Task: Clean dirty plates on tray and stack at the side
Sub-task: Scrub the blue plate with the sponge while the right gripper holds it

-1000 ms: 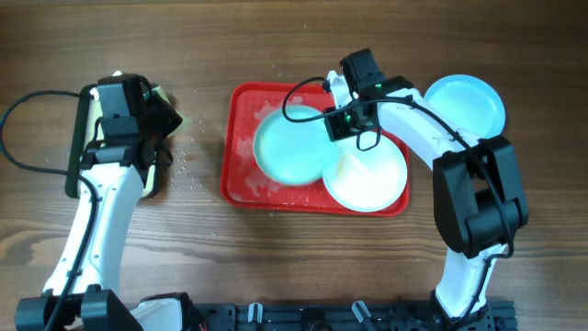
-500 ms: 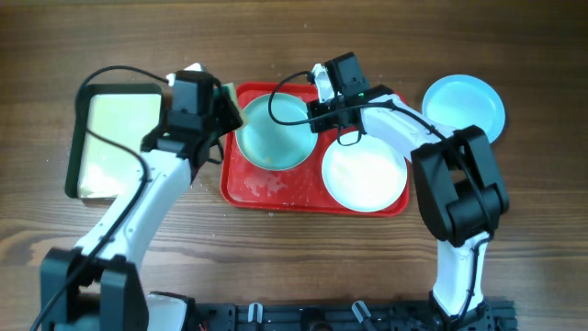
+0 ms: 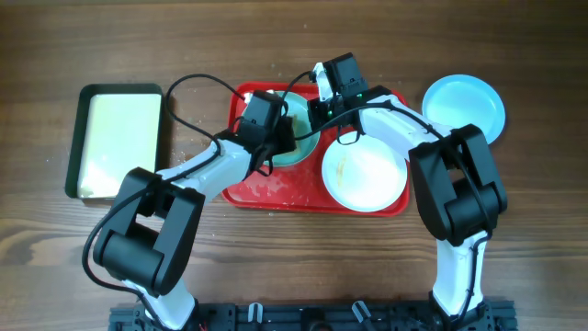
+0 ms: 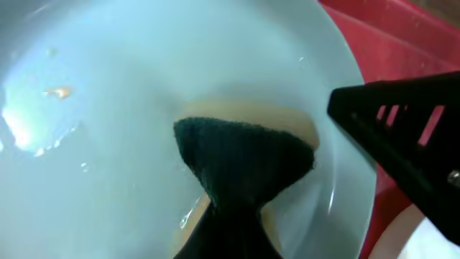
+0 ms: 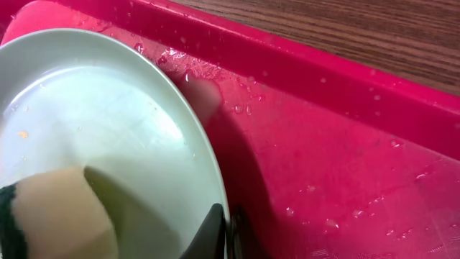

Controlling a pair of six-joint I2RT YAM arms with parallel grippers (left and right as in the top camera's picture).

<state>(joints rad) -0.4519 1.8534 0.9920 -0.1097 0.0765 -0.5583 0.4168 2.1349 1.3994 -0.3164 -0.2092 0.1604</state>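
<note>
Water and a crumb (image 4: 58, 92) are on the pale blue plate, so the robot's left gripper should raise the sponge (image 4: 244, 155) out of the way before the right gripper tilts the plate.
A pale blue plate (image 3: 301, 142) sits at the left of the red tray (image 3: 266, 188). My left gripper (image 3: 265, 124) is over it, shut on a sponge (image 4: 244, 151) with a dark green face, which is pressed on the plate (image 4: 108, 108). My right gripper (image 3: 317, 108) is shut on this plate's far right rim (image 5: 108, 122), with its fingers (image 5: 226, 230) pinching the edge. A white plate (image 3: 364, 173) with small stains lies on the tray's right half. A second pale blue plate (image 3: 465, 103) lies on the table to the right of the tray.
A dark-rimmed cream tray (image 3: 119, 138) stands at the far left on the wooden table. Water drops lie on the red tray (image 5: 345, 144), and crumbs on the pale blue plate. My right gripper's black finger (image 4: 402, 144) shows close beside the sponge. Cables hang over the tray's back edge.
My left arm swung from the cream tray to the blue plate with the sponge. The right gripper pulled that plate left, off the white plate, and holds its rim.
</note>
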